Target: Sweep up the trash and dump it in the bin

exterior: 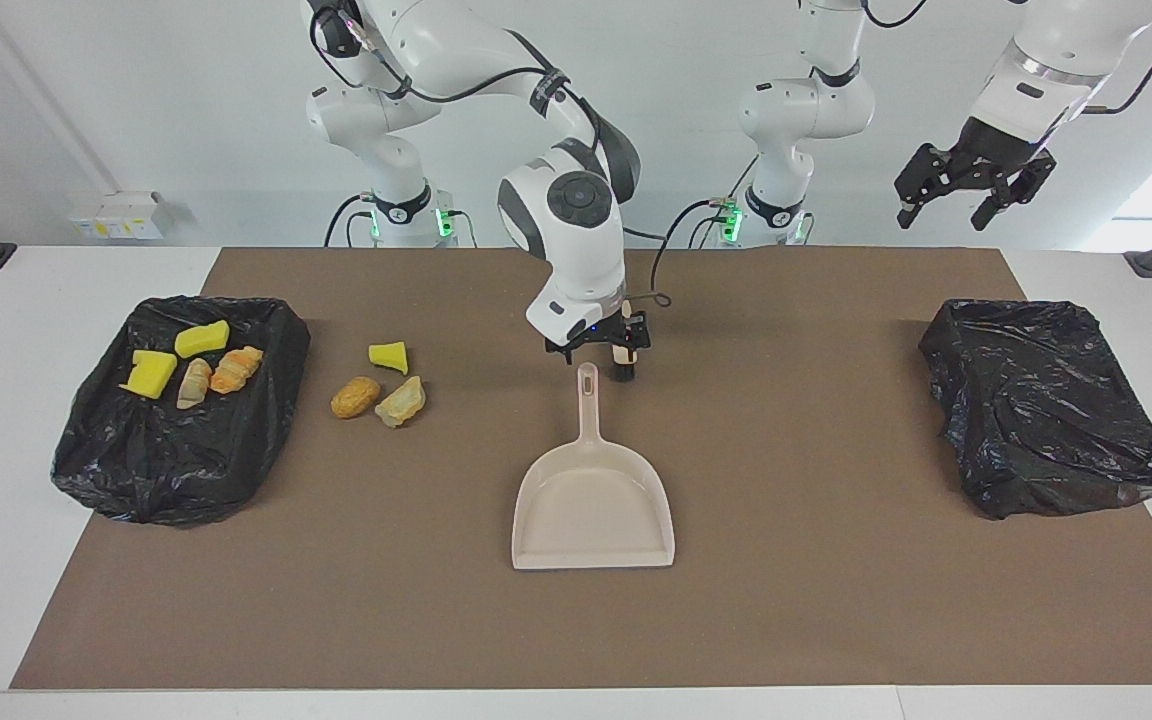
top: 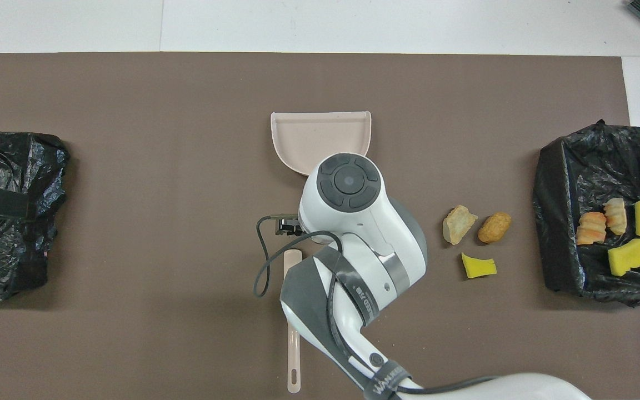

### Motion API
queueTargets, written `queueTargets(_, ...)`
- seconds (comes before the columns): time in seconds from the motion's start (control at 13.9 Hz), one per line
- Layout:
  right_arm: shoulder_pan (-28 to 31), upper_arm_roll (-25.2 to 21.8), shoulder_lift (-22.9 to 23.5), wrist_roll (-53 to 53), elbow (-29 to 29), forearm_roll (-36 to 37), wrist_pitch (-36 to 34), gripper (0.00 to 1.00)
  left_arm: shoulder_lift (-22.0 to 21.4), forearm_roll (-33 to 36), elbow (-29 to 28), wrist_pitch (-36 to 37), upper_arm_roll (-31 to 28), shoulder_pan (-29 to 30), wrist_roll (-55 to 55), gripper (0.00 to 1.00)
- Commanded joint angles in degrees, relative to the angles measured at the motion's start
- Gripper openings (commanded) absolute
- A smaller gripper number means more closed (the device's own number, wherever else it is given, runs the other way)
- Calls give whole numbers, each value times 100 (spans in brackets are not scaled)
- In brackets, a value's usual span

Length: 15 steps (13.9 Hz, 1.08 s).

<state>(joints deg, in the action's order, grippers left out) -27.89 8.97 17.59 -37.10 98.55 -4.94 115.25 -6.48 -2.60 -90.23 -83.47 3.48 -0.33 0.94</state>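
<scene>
The open fingers of my right gripper span the line of the beige brush (top: 293,257), so that gripper should keep moving back until it closes on the brush's free handle (top: 294,352).
The beige dustpan (exterior: 591,500) (top: 320,133) lies flat mid-mat, its handle (exterior: 587,400) pointing toward the robots. My right gripper (exterior: 596,347) hangs open just above the handle's end, holding nothing. The beige brush (exterior: 624,358) (top: 293,322) lies nearer the robots, its head partly hidden by that gripper. Three pieces of trash rest on the mat toward the right arm's end: a yellow chunk (exterior: 389,356) (top: 478,266), a brown lump (exterior: 355,396) (top: 495,227) and a pale chunk (exterior: 401,401) (top: 458,224). Several more pieces (exterior: 186,365) (top: 625,222) lie in the black-lined bin (exterior: 176,460) (top: 575,166). My left gripper (exterior: 943,215) waits open, raised high.
A second black-bagged bin (exterior: 1046,410) (top: 14,222) stands at the left arm's end of the brown mat (exterior: 836,600). White table surface borders the mat on all sides except along the robots' edge.
</scene>
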Motion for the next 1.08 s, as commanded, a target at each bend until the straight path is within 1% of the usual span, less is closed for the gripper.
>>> queueTargets(0.0, -277, -18, -616, -550, 822, 72, 191, 100, -2, 84, 49, 76, 38, 59, -23, 100)
queueTargets(0.14, -514, -18, -826, -894, 1121, 81, 348, 100, -2, 84, 49, 60, 38, 68, -15, 100)
queueTargets(0.36, -831, -18, -1204, -1273, 1753, 72, 726, 100, -2, 84, 49, 77, 38, 50, -23, 100)
queueTargets(0.5, -981, -18, -1389, -1344, 2053, 19, 754, 100, -2, 84, 49, 77, 38, 59, -23, 100)
queueTargets(0.79, -1358, -18, -1416, -1651, 2475, 2, 929, 94, -2, 84, 49, 68, 38, 50, -15, 100)
queueTargets(0.94, -1403, 8, -1399, -1651, 2555, -33, 964, 91, -2, 84, 49, 77, 38, 50, -15, 100)
queueTargets(1.01, -1482, 8, -1373, -1651, 2608, -173, 1086, 89, -20, 84, 41, 112, 38, 50, -15, 100)
